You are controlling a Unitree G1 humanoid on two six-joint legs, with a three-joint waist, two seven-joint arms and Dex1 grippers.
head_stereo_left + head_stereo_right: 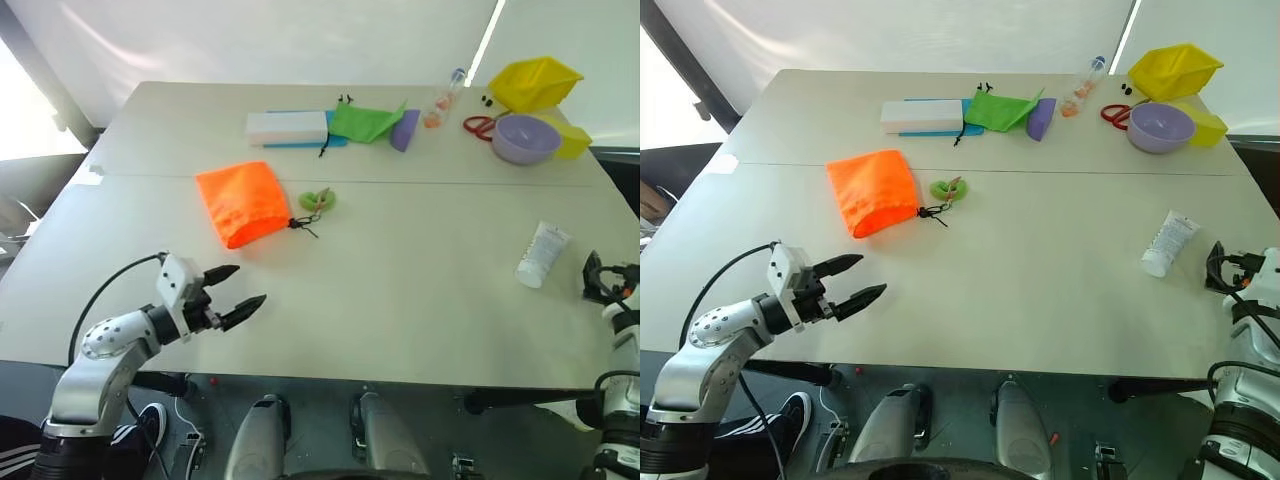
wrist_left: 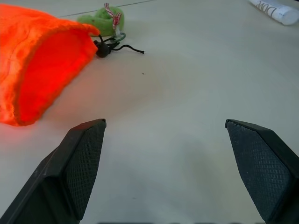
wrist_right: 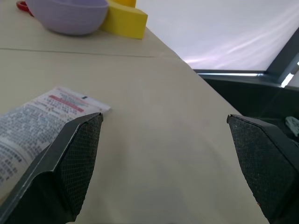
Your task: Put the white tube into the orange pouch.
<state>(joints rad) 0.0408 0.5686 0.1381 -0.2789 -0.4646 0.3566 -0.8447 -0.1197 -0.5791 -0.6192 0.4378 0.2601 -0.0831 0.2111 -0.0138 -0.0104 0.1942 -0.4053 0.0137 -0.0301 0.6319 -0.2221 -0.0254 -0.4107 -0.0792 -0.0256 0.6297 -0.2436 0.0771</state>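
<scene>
I see the black cord and its toggle [image 1: 297,223] at the pouch's limp rim, so I expect the orange pouch's opening [image 1: 260,235] to close up when I pull the cord.
The orange pouch [image 1: 243,203] lies flat at the table's left middle, its black cord ending beside a green loop [image 1: 318,201]. On the right side of the table lies the white tube [image 1: 542,254], cap toward the front edge. My left gripper [image 1: 250,283] hovers open and empty over the front left of the table, short of the pouch's near end [image 2: 32,60]. At the table's right edge my right gripper [image 1: 1220,270] is open and empty just right of the tube; in the right wrist view the tube's printed end [image 3: 32,116] sits beside one finger [image 3: 70,158].
Along the back stand a long white box [image 1: 287,127], a green pouch [image 1: 365,121], a slim clear bottle [image 1: 445,100], red scissors [image 1: 480,125], a purple bowl [image 1: 525,138] and yellow containers [image 1: 535,82]. The table's right edge [image 3: 187,65] drops off beside my right gripper.
</scene>
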